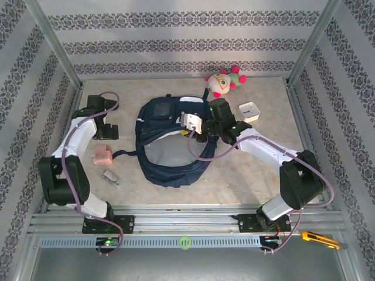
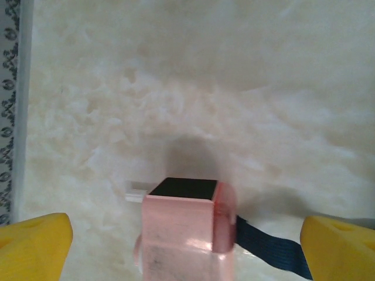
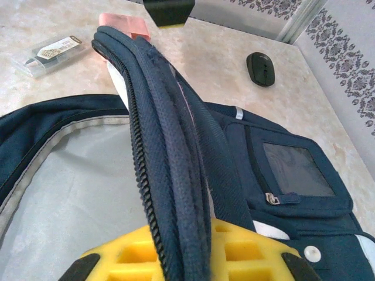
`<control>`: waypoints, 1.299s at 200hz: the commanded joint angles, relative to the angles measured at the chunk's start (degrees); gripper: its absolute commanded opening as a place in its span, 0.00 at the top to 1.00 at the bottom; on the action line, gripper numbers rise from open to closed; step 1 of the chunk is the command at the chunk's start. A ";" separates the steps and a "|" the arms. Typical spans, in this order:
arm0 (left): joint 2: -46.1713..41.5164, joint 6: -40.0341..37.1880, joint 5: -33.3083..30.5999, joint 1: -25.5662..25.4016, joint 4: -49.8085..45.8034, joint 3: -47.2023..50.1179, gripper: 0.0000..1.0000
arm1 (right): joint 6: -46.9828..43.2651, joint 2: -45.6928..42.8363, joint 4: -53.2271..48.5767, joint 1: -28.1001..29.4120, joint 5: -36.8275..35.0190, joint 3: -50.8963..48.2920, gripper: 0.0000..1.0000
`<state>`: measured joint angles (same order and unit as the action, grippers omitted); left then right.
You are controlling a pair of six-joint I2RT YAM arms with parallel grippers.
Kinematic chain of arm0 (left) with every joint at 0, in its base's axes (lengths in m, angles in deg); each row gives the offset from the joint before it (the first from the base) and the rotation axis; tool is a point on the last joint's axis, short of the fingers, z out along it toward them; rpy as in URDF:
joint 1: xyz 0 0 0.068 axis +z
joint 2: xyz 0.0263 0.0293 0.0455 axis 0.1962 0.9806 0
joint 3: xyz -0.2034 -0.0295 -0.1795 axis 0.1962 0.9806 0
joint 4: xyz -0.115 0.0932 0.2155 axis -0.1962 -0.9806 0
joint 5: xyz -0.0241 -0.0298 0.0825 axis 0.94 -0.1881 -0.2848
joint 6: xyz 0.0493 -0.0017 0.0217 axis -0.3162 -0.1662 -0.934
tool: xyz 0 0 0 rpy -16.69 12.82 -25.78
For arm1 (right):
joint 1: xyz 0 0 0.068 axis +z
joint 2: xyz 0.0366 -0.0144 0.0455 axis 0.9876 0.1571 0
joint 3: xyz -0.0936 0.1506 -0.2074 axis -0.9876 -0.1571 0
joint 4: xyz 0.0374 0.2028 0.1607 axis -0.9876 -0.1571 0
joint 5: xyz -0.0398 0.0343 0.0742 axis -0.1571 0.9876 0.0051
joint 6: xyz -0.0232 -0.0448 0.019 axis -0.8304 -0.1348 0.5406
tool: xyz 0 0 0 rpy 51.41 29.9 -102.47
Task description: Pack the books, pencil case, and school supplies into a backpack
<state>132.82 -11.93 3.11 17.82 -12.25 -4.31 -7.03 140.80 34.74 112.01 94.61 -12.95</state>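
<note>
The pink block point(image 1: 103, 156) is standing in the middle of my left gripper's wide opening, so I should keep going down toward it until my fingers can close on the block's two sides point(image 2: 225, 234).
The navy backpack point(image 1: 170, 167) lies open mid-table, its grey lining showing. My right gripper point(image 1: 195, 126) is shut on the backpack's zipper rim point(image 3: 170, 152) and holds it lifted; the yellow fingers point(image 3: 234, 252) pinch the fabric. A pink block point(image 1: 104, 156), one of the school supplies, stands left of the bag. My left gripper point(image 2: 187, 252) hangs open over the pink block point(image 2: 187, 234), yellow fingertips point(image 2: 35, 246) wide on either side, apart from it. A blue strap point(image 2: 269, 246) runs beside the block. The books and pencil case are out of view.
A small clear case point(image 3: 50, 51) lies near the pink block, and a black oval object point(image 3: 260, 68) sits further off. A plush toy point(image 1: 224, 82) stands behind the bag, and a square white clock point(image 1: 251, 111) to the right of the bag. A yellow knife point(image 1: 319, 239) rests on the front rail.
</note>
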 commanded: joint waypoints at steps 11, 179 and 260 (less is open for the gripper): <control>5.73 -2.07 -4.34 0.79 -5.76 -1.97 0.01 | 0.58 1.05 4.25 1.12 4.66 0.07 1.00; 7.55 0.96 5.41 4.66 -9.12 3.76 0.00 | -0.39 1.87 6.25 0.77 4.18 0.00 1.00; 9.84 1.94 4.80 4.66 -7.91 4.98 0.08 | -0.04 1.76 7.23 0.68 4.43 -0.47 1.00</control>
<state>141.54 -11.19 8.08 22.21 -18.65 0.33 -7.42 142.09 37.32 112.34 95.31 -12.95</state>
